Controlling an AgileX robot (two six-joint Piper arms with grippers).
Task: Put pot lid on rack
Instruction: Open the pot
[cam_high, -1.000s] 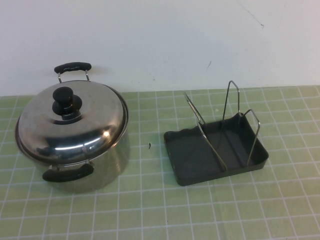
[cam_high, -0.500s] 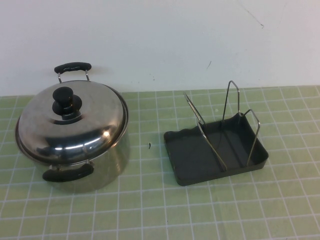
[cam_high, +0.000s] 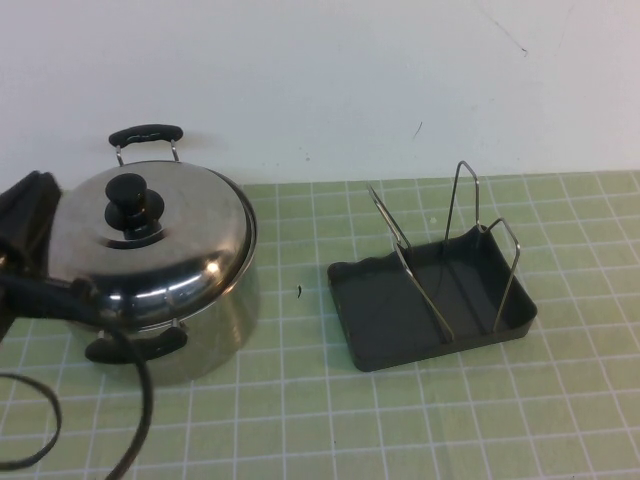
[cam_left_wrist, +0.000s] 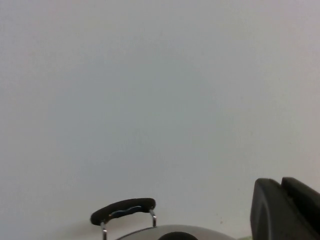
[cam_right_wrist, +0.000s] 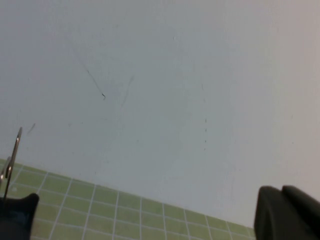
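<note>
The pot lid (cam_high: 190, 235) is a long way from the rack, so my left gripper should pick it up by the black knob (cam_high: 131, 197) and pass its rim to my right gripper.
The pot lid (cam_high: 150, 240), shiny domed steel with a black knob (cam_high: 130, 195), lies on the deep steel pot (cam_high: 205, 325) at the left of the green mat. The rack (cam_high: 430, 300), a dark grey tray with three upright wire loops, stands empty to the right. My left gripper (cam_high: 28, 215) is at the pot's left side, higher than the lid and still short of it. In the left wrist view, part of that gripper (cam_left_wrist: 287, 210) shows above the lid's top (cam_left_wrist: 175, 235) and beside the pot's far handle (cam_left_wrist: 123, 210). My right gripper (cam_right_wrist: 287, 212) shows only in its wrist view.
A white wall (cam_high: 320, 80) stands right behind the pot and rack. My left arm's black cable (cam_high: 140, 400) loops over the mat in front of the pot. A rack wire (cam_right_wrist: 11, 160) shows in the right wrist view.
My left arm has come into the high view from the left edge and now sits beside the pot. The lid, pot and rack have not moved.
</note>
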